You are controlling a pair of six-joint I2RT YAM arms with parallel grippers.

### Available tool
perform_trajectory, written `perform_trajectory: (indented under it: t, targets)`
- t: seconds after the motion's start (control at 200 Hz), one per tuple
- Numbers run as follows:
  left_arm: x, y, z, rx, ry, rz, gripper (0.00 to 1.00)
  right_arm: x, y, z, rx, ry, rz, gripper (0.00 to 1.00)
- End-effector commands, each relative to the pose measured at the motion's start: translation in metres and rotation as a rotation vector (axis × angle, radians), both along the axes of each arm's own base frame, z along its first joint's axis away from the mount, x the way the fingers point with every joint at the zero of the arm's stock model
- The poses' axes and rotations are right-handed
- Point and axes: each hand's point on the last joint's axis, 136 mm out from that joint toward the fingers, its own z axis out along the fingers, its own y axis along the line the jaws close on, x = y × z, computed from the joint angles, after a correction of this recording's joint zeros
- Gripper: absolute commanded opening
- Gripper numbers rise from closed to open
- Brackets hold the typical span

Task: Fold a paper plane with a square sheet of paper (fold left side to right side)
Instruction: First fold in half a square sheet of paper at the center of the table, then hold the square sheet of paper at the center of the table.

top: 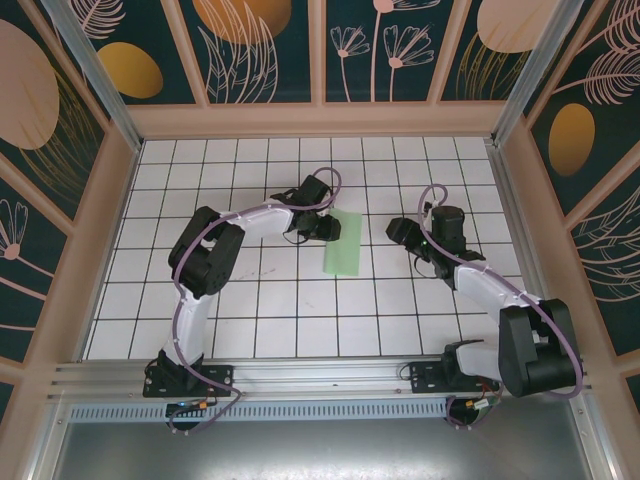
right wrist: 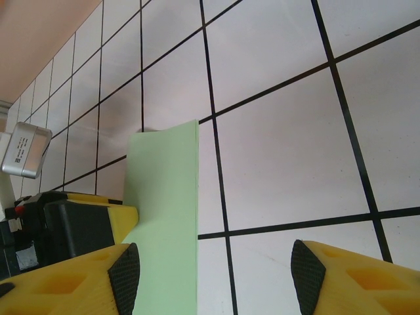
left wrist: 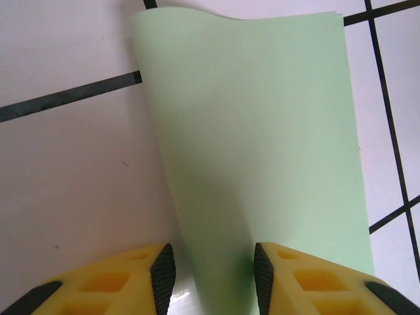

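Observation:
Next, I close my right gripper and hold down the paper's open edges [top: 359, 241], because they lie loose and the paper's fold [left wrist: 176, 157] bulges at my left gripper.
The square sheet of paper [top: 343, 243] lies light green on the white tiles, folded into a narrow upright strip, with its left side bulging up in a soft curve [left wrist: 262, 131]. My left gripper [top: 325, 228] stands at that curved left edge. Its jaws are open [left wrist: 213, 282] around the bulge, and a gap shows beside the left pad. My right gripper [top: 402, 232] hovers open about one tile to the right of the strip. In the right wrist view the strip [right wrist: 164, 216] sits ahead of the left finger of the right gripper [right wrist: 216, 275]. The paper plane is out of view.
The floor is white tiles with black grout [top: 300, 300], walled by a pinkish frame [top: 320, 120] on three sides. A metal rail [top: 320, 375] carries both arm bases at the near edge. The left arm's yellow finger [right wrist: 98, 220] shows beside the strip.

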Motion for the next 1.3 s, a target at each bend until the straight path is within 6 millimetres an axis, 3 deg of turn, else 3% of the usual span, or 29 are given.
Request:
perform_trajectory:
  t: [0.0,1.071,1.176,1.296]
  targets:
    - [-0.006,0.004,-0.035,0.068,0.032,-0.017,0.42,-0.002,0.001,0.005,0.024,-0.024,0.012,0.66]
    - [-0.006,0.003,-0.037,0.088,0.033,-0.019,0.43,-0.004,0.018,-0.005,0.086,0.017,0.080,0.64]
    - [-0.006,0.003,-0.037,0.090,0.032,-0.018,0.44,-0.004,0.025,-0.008,0.103,0.027,0.104,0.60]
    - [-0.006,0.003,-0.038,0.091,0.032,-0.017,0.44,-0.002,0.038,-0.013,0.134,0.051,0.142,0.49]
